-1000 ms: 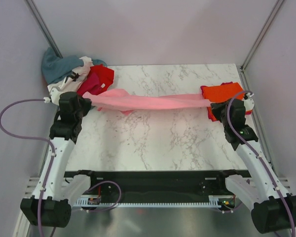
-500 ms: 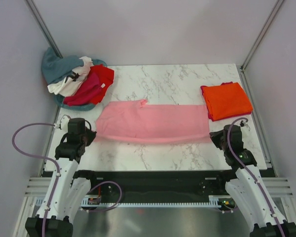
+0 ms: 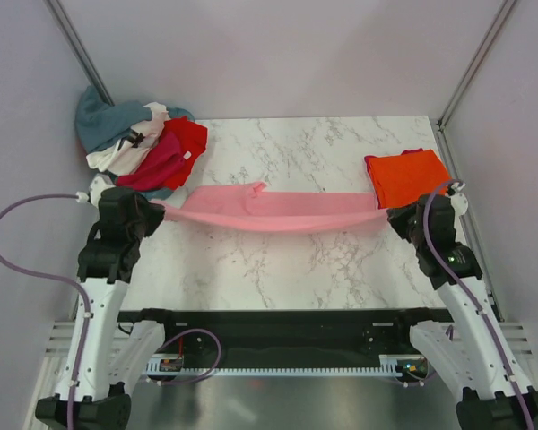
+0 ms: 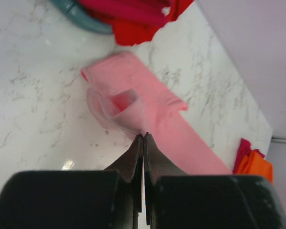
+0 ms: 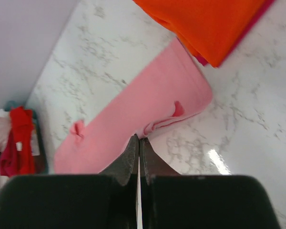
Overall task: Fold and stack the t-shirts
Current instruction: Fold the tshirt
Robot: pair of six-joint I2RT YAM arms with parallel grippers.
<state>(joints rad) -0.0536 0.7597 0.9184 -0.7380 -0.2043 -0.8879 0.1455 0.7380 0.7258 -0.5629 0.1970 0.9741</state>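
The light pink t-shirt lies bunched (image 3: 254, 190) behind its near edge. Both my left gripper and my right gripper should raise it high and lay it down flatter.
A light pink t-shirt (image 3: 278, 211) is stretched between my two grippers across the middle of the marble table, its near edge lifted. My left gripper (image 3: 154, 207) is shut on its left corner (image 4: 133, 112). My right gripper (image 3: 396, 211) is shut on its right corner (image 5: 167, 107). A folded bright orange t-shirt (image 3: 411, 177) lies at the right over a magenta one (image 5: 250, 36). A heap of unfolded shirts sits at the back left: red (image 3: 186, 139), magenta (image 3: 155, 163), white (image 3: 117, 154) and teal-grey (image 3: 103, 118).
The marble table (image 3: 287, 260) is enclosed by grey walls. The table's right edge lies just beyond the orange shirt. Purple cables loop from both arms.
The pink shirt lay flat and wide half a second ago. Both grippers have moved away from the near edge, lifting the shirt's near edge so that it now looks a narrow band.
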